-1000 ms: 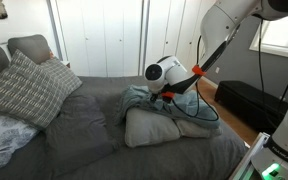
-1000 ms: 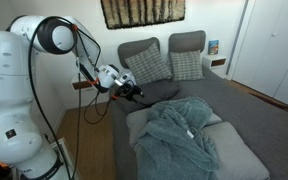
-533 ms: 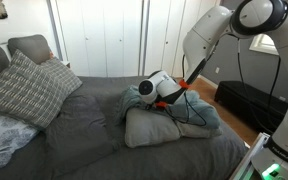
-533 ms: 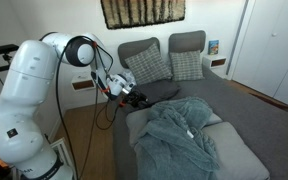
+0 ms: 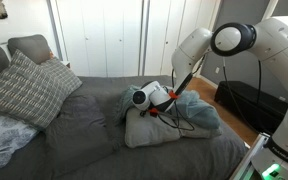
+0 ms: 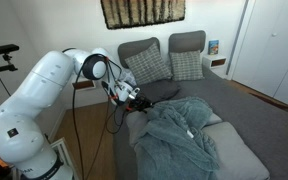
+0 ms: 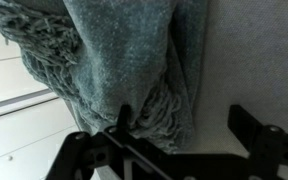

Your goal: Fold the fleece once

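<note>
The robot's gripper has its open fingers on either side of the fleece's fringed edge (image 7: 188, 108), one of them over the pale cushion, so it should keep going down and close on that fringe (image 7: 168, 126).
The fleece (image 6: 184, 135) is a teal-grey fringed throw, crumpled over a pale cushion (image 6: 234, 155) on the grey bed; it also shows in an exterior view (image 5: 189, 112). My gripper (image 6: 141, 103) is low at the fleece's edge near the bed's side, also seen in an exterior view (image 5: 154, 105). In the wrist view the gripper (image 7: 184, 125) is open, its two dark fingers spread. The fringed fleece edge (image 7: 149, 100) lies between and just beyond the fingers, by one finger.
Plaid pillows (image 6: 149, 65) and grey pillows (image 6: 189, 42) lean at the headboard. A plaid pillow (image 5: 24, 88) lies at the bed's head. A dark case (image 5: 246, 100) stands on the floor beside the bed. A tripod (image 6: 4, 50) stands behind the arm.
The arm has lowered and folded toward the bed. My gripper has moved down and in to the fleece's fringed edge. The fleece has not moved.
</note>
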